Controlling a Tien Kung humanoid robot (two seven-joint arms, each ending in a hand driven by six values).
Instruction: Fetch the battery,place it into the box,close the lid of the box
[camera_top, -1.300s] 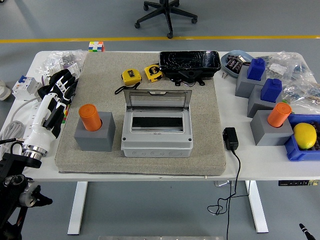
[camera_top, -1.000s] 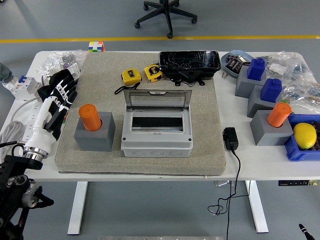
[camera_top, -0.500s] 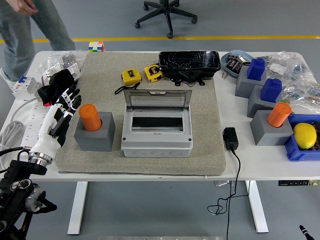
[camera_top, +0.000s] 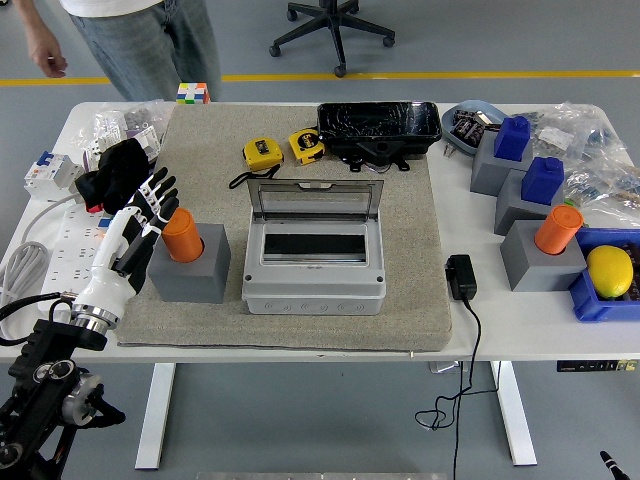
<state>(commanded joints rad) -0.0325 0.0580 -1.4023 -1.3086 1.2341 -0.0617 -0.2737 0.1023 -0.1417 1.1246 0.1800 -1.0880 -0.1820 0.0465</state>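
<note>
My gripper will lift the battery (camera_top: 182, 235), which will slide out and leave the grey block holder behind, because a dark gap (camera_top: 203, 246) shows beside the battery.
An orange cylinder battery (camera_top: 183, 234) stands upright in a grey block holder (camera_top: 190, 264) on the left of the grey mat (camera_top: 400, 250). The grey box (camera_top: 314, 260) sits mid-mat with its clear lid (camera_top: 315, 200) raised open at the back. My left hand (camera_top: 148, 214) is open, fingers spread, just left of the battery and close beside it. Only a fingertip of my right hand is in view.
Two yellow tape measures (camera_top: 283, 149) and a black tray (camera_top: 380, 127) lie behind the box. Grey blocks with blue and orange pieces (camera_top: 530, 190) and a blue bin with a yellow lemon (camera_top: 610, 272) stand at right. A power strip (camera_top: 45, 235) and black glove (camera_top: 115, 165) lie at left. A person (camera_top: 130, 40) stands far left.
My left hand has moved right toward the battery, from the mat's left edge to right beside it. A person has walked into view at the far left of the table.
</note>
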